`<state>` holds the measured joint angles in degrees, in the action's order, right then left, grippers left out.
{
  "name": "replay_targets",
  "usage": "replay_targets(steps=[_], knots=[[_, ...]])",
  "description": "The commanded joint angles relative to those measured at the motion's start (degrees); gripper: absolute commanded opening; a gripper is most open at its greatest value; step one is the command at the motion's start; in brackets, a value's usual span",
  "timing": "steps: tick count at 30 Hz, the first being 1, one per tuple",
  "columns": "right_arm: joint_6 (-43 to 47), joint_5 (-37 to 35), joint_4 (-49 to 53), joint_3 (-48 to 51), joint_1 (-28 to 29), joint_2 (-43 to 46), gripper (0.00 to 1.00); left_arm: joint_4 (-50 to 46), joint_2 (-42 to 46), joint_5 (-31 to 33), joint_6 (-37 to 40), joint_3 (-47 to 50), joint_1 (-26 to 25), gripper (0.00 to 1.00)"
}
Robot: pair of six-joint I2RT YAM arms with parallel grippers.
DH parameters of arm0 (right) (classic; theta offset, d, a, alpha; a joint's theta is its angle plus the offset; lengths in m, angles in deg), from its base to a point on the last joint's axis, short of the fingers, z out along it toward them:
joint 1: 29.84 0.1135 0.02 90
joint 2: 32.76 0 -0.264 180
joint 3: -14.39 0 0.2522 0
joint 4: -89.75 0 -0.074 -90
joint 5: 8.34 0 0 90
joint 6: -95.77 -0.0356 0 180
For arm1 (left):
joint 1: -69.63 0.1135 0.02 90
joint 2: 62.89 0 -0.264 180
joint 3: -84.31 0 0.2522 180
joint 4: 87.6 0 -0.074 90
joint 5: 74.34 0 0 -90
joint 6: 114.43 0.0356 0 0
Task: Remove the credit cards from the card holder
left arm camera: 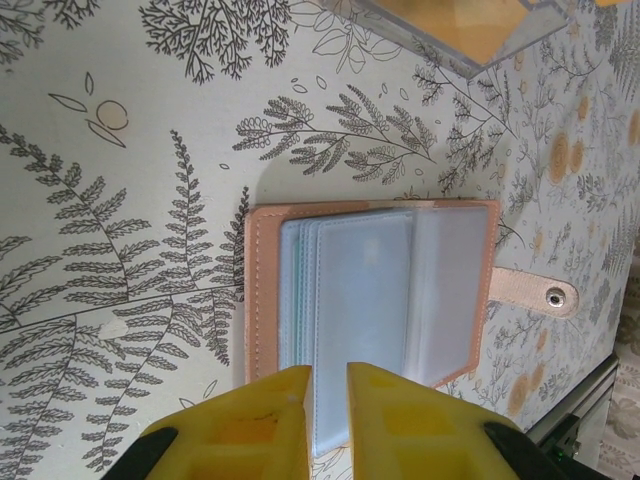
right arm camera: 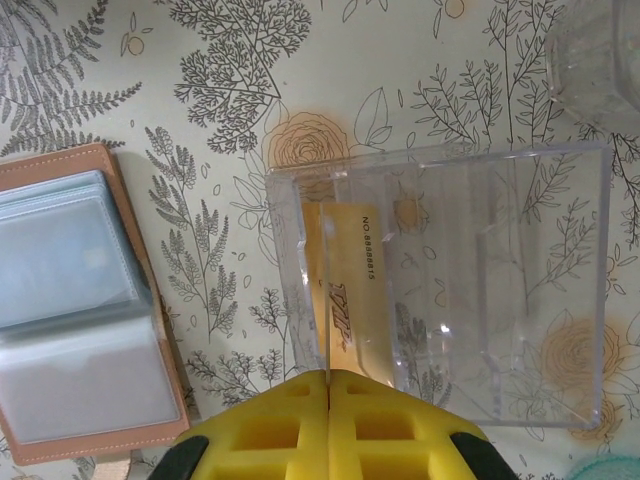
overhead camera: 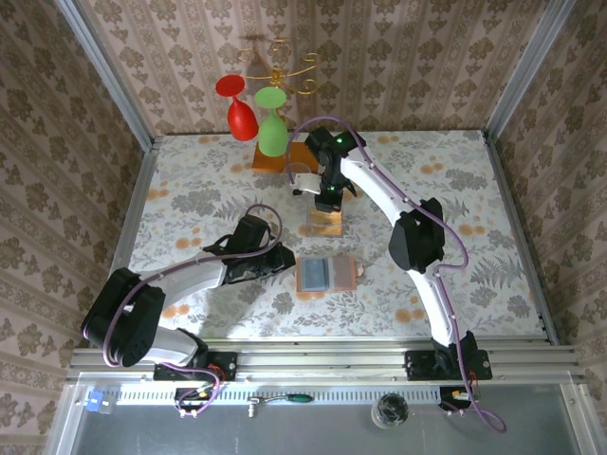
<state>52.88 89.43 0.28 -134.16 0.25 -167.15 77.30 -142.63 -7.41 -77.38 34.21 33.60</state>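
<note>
My right gripper is holding the upright credit card (right arm camera: 326, 295) inside the clear box's sides, so it should keep lowering it and let it go onto the flat card (right arm camera: 357, 290) there.
The card holder (overhead camera: 327, 275) lies open on the floral table, salmon-brown border (left arm camera: 263, 300) around grey-blue plastic pockets, and it also sits at the left of the right wrist view (right arm camera: 70, 330). Teal card edges (left arm camera: 300, 290) show inside the pockets. My left gripper (left arm camera: 328, 385) reaches in from the holder's near edge, its yellow fingers nearly together above the holder with nothing between them; from above it (overhead camera: 287, 265) sits at the holder's left side. My right gripper (right arm camera: 329, 378) is shut on a tan-orange credit card (right arm camera: 355, 290) that stands inside a clear box (right arm camera: 500, 300).
The clear plastic box (overhead camera: 323, 227) stands just beyond the holder. Behind it is a rack with a red glass (overhead camera: 239, 109), a green glass (overhead camera: 273, 128) and an orange wooden base (overhead camera: 285, 156). The holder's snap tab (left arm camera: 535, 292) sticks out on its right side.
</note>
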Motion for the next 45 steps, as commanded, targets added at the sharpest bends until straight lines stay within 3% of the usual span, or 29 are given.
replay_targets(steps=[1,20,23,27,33,38,45], knots=[[2.15,-0.71,3.29,-3.21,-0.42,-2.22,0.00,1.16,1.37,0.39,-0.81,0.98,-0.51,0.17],[3.26,-0.39,5.01,-5.50,-1.17,-7.62,0.00,1.63,-0.38,0.30,-0.98,0.22,-1.32,0.17],[2.96,-0.11,4.97,-5.41,-1.17,-7.86,0.05,1.34,-0.41,0.47,-0.77,-0.05,-1.35,0.17],[2.55,-0.97,4.78,-5.49,-1.17,-7.39,0.19,0.95,-0.50,0.48,-0.45,0.09,-1.37,0.17],[1.03,-1.07,4.16,-4.80,-1.17,-5.06,0.23,-1.01,-0.76,0.66,1.19,-0.97,-1.24,0.17],[-2.55,-0.28,-1.93,2.00,-1.14,0.97,0.25,-3.31,-1.09,0.75,3.51,-2.63,-0.93,0.17],[-11.16,3.68,-22.25,22.91,-0.56,14.90,0.27,-6.81,-4.21,0.24,8.13,-7.73,-0.55,0.17]])
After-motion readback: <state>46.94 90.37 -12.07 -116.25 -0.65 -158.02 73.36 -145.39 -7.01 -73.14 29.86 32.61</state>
